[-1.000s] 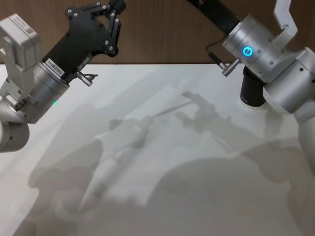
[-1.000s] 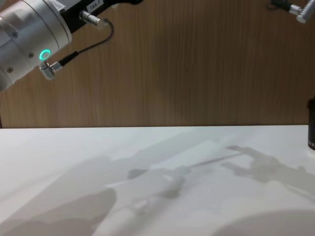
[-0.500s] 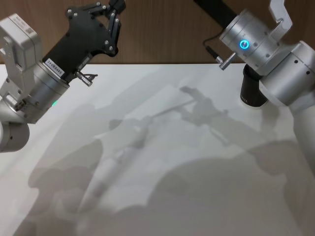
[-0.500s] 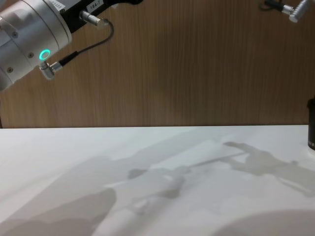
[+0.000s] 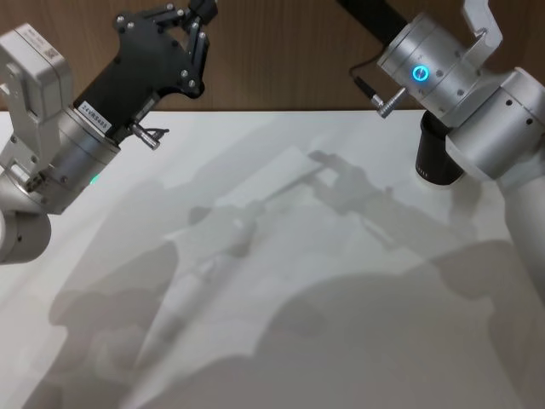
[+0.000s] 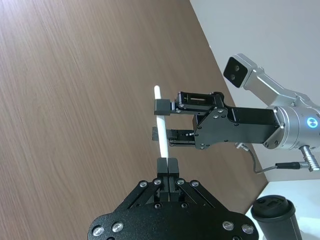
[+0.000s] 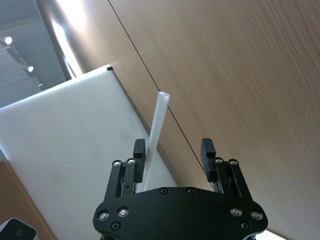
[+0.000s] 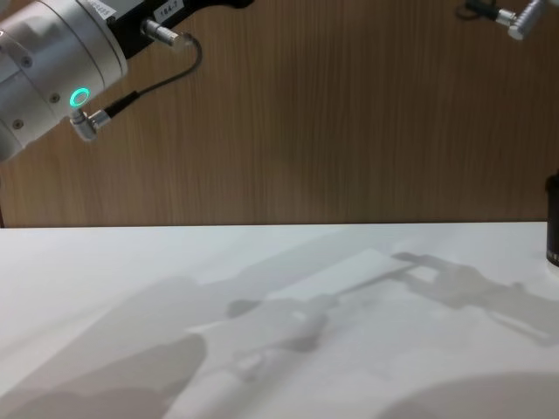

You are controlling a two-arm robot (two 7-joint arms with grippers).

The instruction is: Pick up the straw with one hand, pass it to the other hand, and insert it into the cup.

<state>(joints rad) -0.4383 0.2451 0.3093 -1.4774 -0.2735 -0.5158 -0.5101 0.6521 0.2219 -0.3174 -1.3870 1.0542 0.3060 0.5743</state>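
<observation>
The white straw will stay straight when I carry it and push it into the cup, because the thin shadow (image 5: 294,183) between the grippers' shadows is straight.
High above the table, my left gripper (image 6: 167,165) is shut on the lower end of the white straw (image 6: 161,120), which points away from it. My right gripper (image 6: 161,120) reaches in from the side, open, with one finger on each side of the straw's upper part. In the right wrist view the straw (image 7: 154,132) stands between the fingers of the right gripper (image 7: 173,150), close against one finger (image 7: 139,150) and well apart from the other. The left gripper (image 5: 201,12) shows at the top of the head view. The black cup (image 5: 438,158) stands on the table at the far right, under my right arm.
The white table (image 5: 281,298) carries only the arms' shadows besides the cup (image 6: 275,220). A wooden wall (image 8: 349,113) runs along the table's far edge. My right arm's silver wrist (image 5: 426,64) is well above the cup.
My right arm has shifted a little up and to the left, toward the left gripper. The left arm has stayed put, but the straw has tilted a little.
</observation>
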